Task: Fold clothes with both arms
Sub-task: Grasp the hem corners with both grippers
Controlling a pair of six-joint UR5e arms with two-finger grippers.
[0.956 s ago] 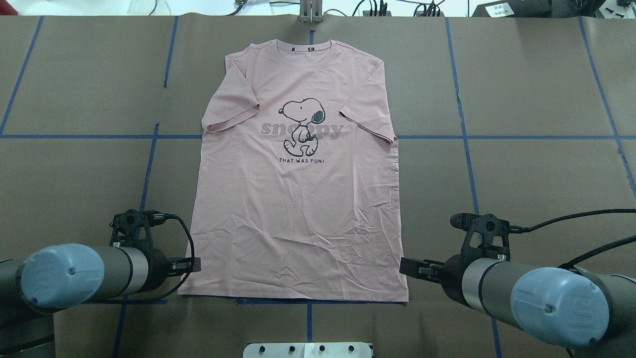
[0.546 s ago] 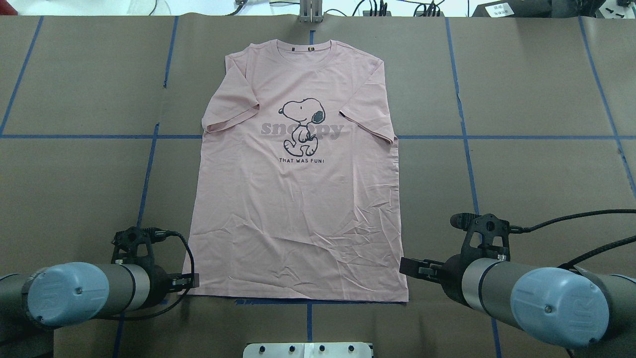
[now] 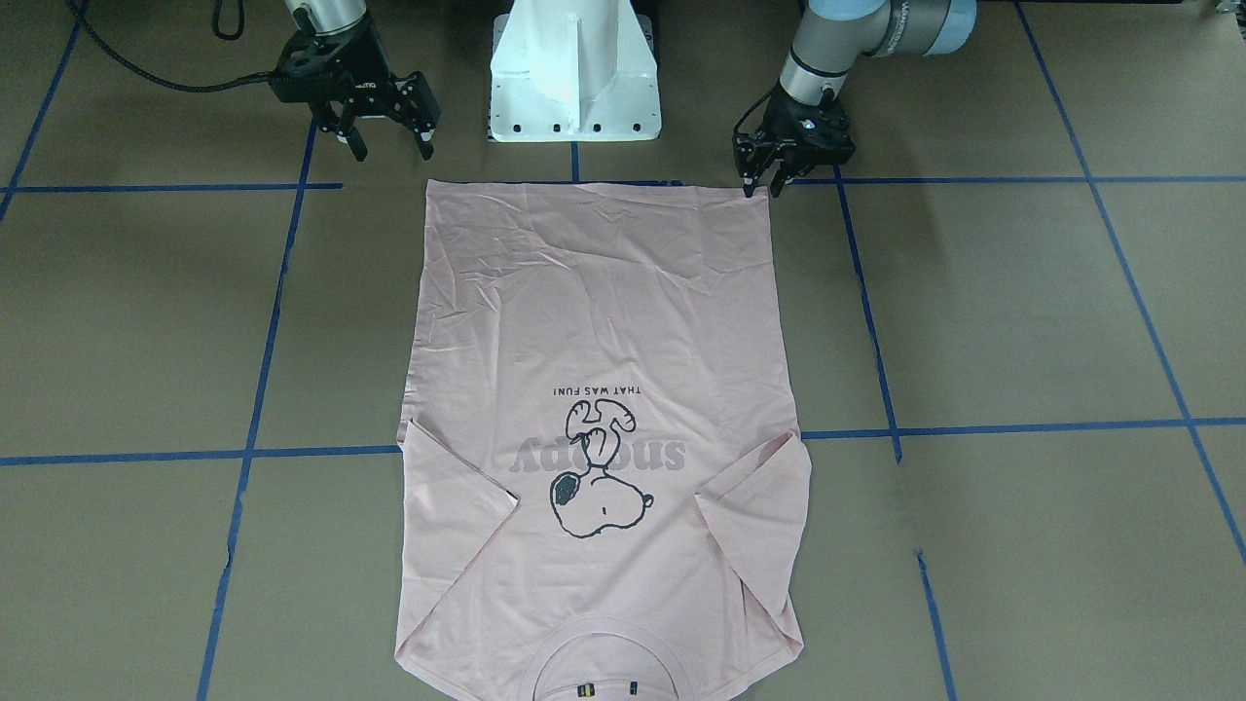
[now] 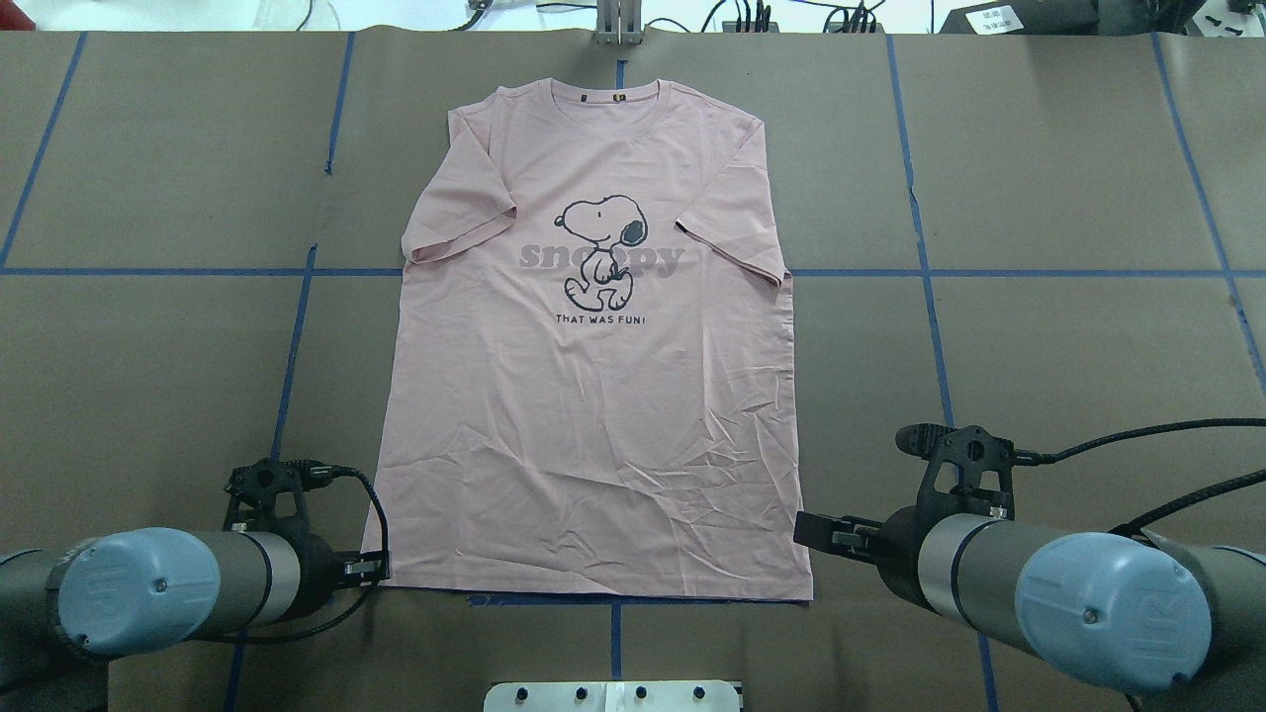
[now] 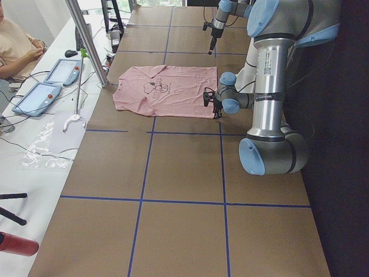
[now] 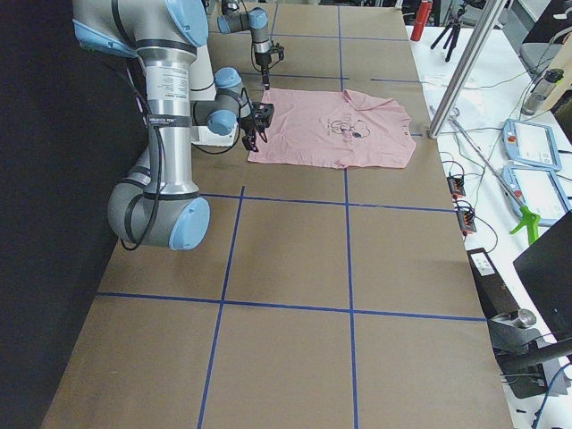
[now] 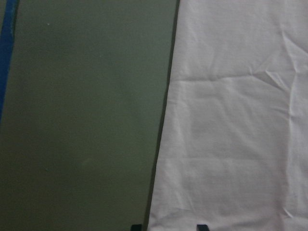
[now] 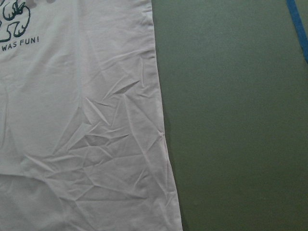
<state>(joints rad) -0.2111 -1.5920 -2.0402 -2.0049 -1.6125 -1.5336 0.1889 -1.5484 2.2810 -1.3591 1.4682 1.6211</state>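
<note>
The T-shirt lies loose and flat [image 3: 596, 321], so I expect the collar [image 3: 609, 637] to get pulled along toward the white pedestal base when I lift the hem to fold it.
The pale pink T-shirt [image 4: 593, 396] lies flat on the brown table, Snoopy print [image 4: 598, 252] facing up, collar at the far side and hem toward me. My left gripper [image 3: 759, 183] is low at the hem's left corner [image 4: 381, 578]. It is open, and in the left wrist view its fingertips [image 7: 136, 226] stand on either side of the shirt's side edge. My right gripper [image 3: 389, 146] is open above bare table, just outside the hem's right corner [image 4: 806, 593], holding nothing. Its fingers do not show in the right wrist view, only the creased shirt [image 8: 82, 134] and the table.
A white pedestal base [image 3: 574, 68] stands behind the hem, between the arms. Blue tape lines [image 4: 930, 297] cross the table. A metal pole [image 5: 86, 40] rises beyond the collar. A side bench holds tablets [image 5: 34, 95], and a seated person [image 5: 14, 46] is beside it.
My left gripper has moved back along the shirt's left edge toward the hem corner and sits lower. The right arm and the shirt have not moved.
</note>
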